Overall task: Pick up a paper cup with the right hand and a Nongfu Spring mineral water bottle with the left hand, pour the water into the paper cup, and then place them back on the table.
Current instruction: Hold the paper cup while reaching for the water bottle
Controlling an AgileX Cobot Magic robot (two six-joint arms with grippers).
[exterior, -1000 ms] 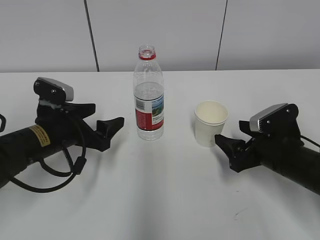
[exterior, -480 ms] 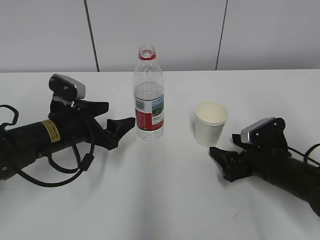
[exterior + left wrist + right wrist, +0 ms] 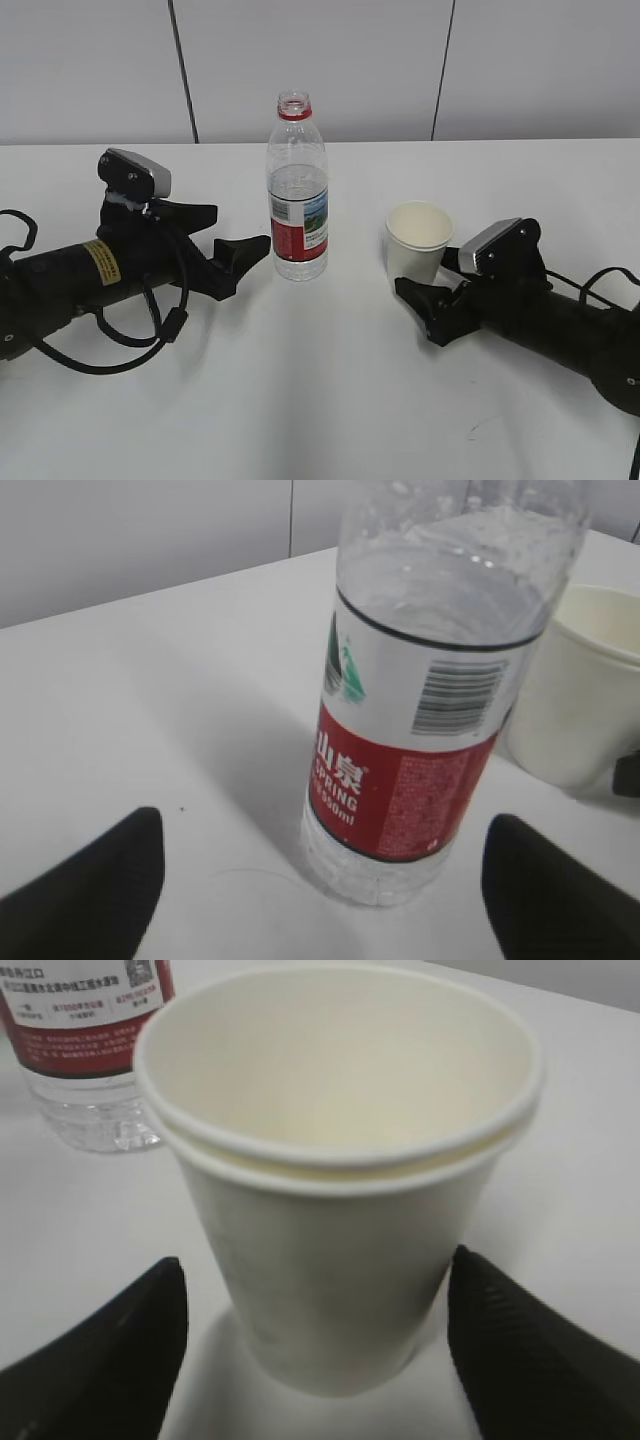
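My gripper will pour the water (image 3: 298,182) in a thin stream when it tips the bottle past level, because the water is well below the bottle's opening (image 3: 294,101).
The Nongfu Spring bottle (image 3: 298,200) stands upright and uncapped on the white table (image 3: 300,400), with clear water up to about its label's top. My left gripper (image 3: 238,245) is open just left of it. In the left wrist view the bottle (image 3: 420,730) stands just ahead of the gripper (image 3: 320,880), between the lines of the two spread black fingertips (image 3: 110,870). The paper cup (image 3: 418,245) stands upright and empty to the bottle's right. My right gripper (image 3: 425,275) is open at the cup's base. In the right wrist view the cup (image 3: 340,1180) sits between the fingertips (image 3: 520,1350), touching the right one.
A grey panelled wall (image 3: 320,70) runs behind the table's far edge. A small dark scuff (image 3: 475,430) marks the table near the front right. The cup also shows at the right of the left wrist view (image 3: 585,690); the bottle shows at the top left of the right wrist view (image 3: 90,1040).
My right gripper has moved left and forward until its open jaws straddle the cup's base. My left gripper moved right toward the bottle, then held still over the last half second.
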